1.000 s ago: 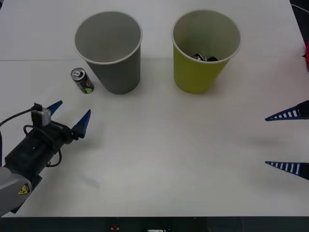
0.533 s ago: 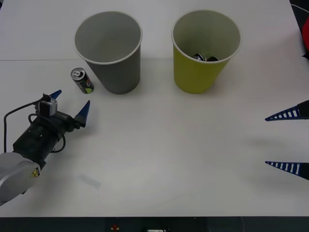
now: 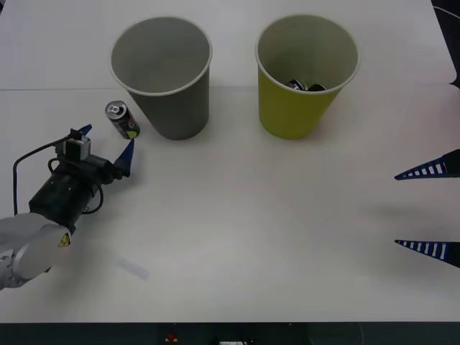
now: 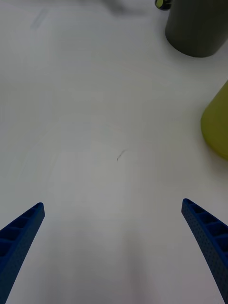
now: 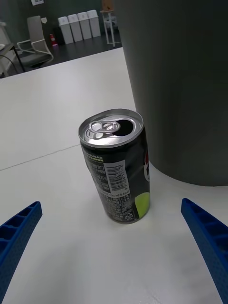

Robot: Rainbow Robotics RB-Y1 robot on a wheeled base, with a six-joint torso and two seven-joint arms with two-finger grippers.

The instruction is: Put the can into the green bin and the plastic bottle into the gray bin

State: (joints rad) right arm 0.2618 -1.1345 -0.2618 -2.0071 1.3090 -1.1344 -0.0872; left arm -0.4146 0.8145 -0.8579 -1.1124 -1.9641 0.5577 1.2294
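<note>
Dark cans [image 3: 305, 85] are lying in the green bin, so the small black can [image 3: 122, 119] will fall over onto its side across them when I drop it.
The small black can [image 3: 122, 119] with a silver top stands upright on the white table just left of the gray bin [image 3: 162, 77]. My left gripper [image 3: 105, 143] is open right in front of the can, fingers spread wider than it; the left wrist view has the can [image 5: 118, 166] centred between the two blue fingertips with the gray bin [image 5: 185, 76] behind it. The green bin [image 3: 305, 75] stands to the right of the gray one, with dark cans at its bottom. My right gripper [image 3: 428, 208] waits open at the right edge. The plastic bottle is out of view.
In the right wrist view the gray bin [image 4: 197, 26] and the green bin [image 4: 216, 123] stand over bare white table [image 4: 109, 142]. A seam [image 3: 50, 89] in the tabletop runs behind the can. Chairs and small bins stand in the room beyond.
My left gripper has moved forward toward the can and now stands just short of it, still open. The right arm has stayed still.
</note>
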